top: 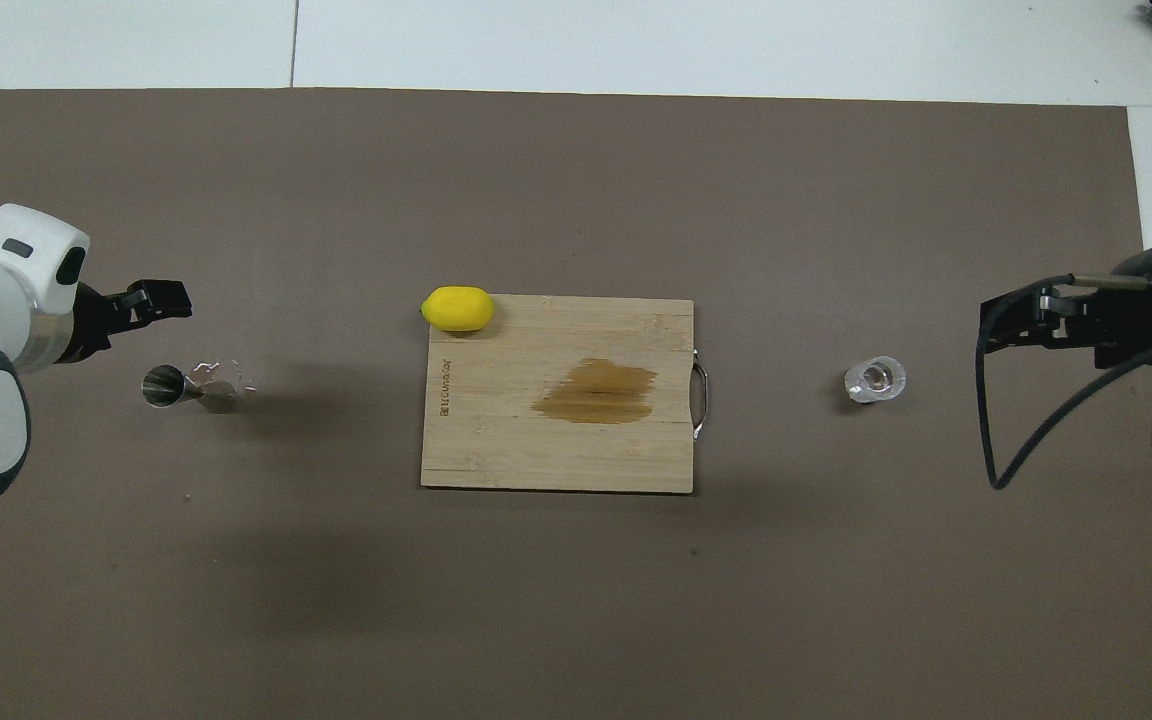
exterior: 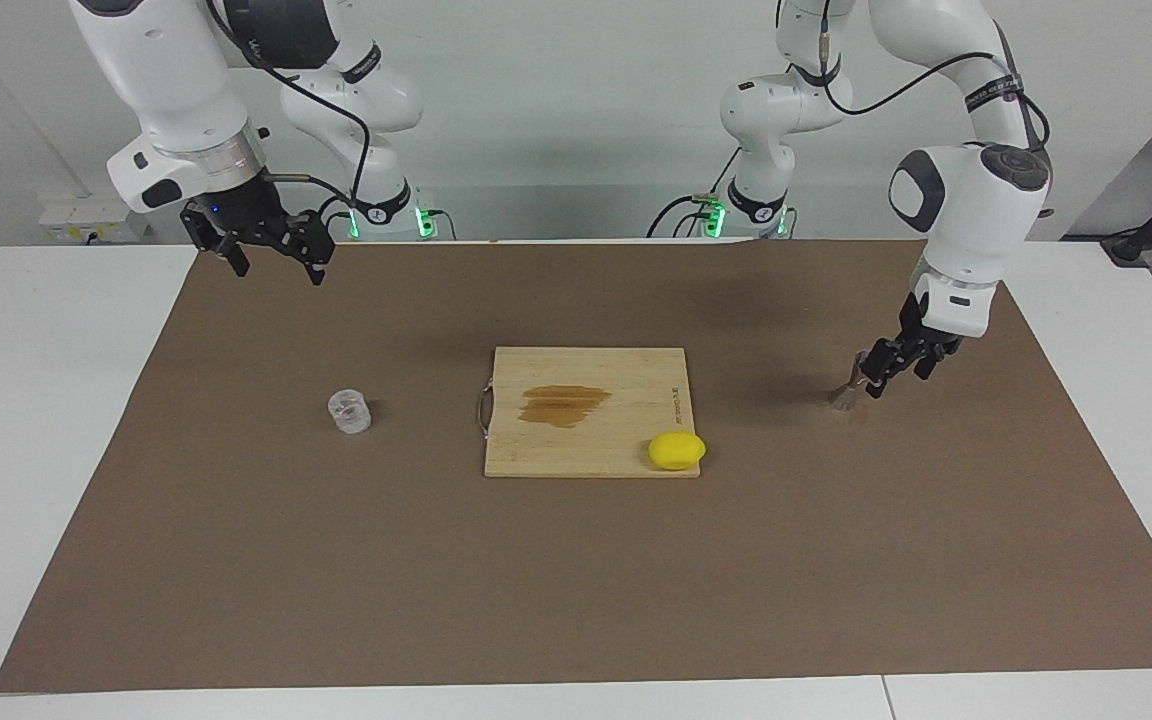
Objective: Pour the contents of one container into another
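My left gripper should move back, level its open fingers and come in from the mat's edge, because it is pointing steeply down next to the jigger (top: 166,385).
The clear glass cup (exterior: 349,411) (top: 875,379) stands upright on the brown mat toward the right arm's end of the table. The silvery hourglass jigger (exterior: 844,393) (top: 186,388) stands on the mat toward the left arm's end. My left gripper (exterior: 894,372) (top: 158,300) hangs open, low over the mat close beside the jigger, holding nothing; whether a fingertip touches it I cannot tell. High over the mat's side edge, my right gripper (exterior: 274,262) (top: 1014,318) waits open and empty, well away from the cup.
A wooden cutting board (exterior: 636,375) (top: 496,450) with a brown stain lies mid-mat between cup and jigger. A yellow lemon (exterior: 677,450) (top: 457,308) rests at the board's corner away from the robots. Small shiny specks (top: 221,367) lie by the jigger.
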`<act>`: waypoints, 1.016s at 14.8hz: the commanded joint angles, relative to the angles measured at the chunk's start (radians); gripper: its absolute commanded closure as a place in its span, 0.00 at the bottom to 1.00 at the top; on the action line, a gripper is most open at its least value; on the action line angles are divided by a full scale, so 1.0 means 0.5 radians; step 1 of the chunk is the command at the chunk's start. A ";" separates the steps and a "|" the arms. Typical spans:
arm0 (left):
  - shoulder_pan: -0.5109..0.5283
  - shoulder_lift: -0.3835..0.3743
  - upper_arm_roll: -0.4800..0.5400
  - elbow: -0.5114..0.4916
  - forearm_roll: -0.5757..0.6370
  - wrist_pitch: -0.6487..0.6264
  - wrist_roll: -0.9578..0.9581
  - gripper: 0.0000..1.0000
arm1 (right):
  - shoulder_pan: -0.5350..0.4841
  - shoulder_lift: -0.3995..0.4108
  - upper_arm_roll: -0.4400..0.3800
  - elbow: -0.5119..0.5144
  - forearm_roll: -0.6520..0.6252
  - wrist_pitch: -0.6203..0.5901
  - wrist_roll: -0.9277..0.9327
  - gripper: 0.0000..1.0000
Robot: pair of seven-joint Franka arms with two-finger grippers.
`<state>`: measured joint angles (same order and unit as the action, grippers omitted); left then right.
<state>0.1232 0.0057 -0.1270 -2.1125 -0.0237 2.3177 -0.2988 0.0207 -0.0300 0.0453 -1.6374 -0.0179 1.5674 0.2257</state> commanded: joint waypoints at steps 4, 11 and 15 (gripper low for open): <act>-0.056 -0.027 -0.004 -0.021 0.011 -0.079 -0.010 0.00 | 0.002 -0.004 -0.011 0.010 0.036 -0.027 0.009 0.00; -0.191 -0.021 -0.016 0.077 0.008 -0.392 -0.007 0.00 | 0.002 -0.004 -0.011 0.010 0.036 -0.027 0.009 0.00; -0.063 -0.002 -0.016 0.108 -0.102 -0.432 0.109 0.00 | 0.002 -0.004 -0.011 0.010 0.036 -0.027 0.009 0.00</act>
<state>0.0476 0.0028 -0.1368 -2.0772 -0.0323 2.1264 -0.2960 0.0207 -0.0300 0.0453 -1.6374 -0.0179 1.5674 0.2257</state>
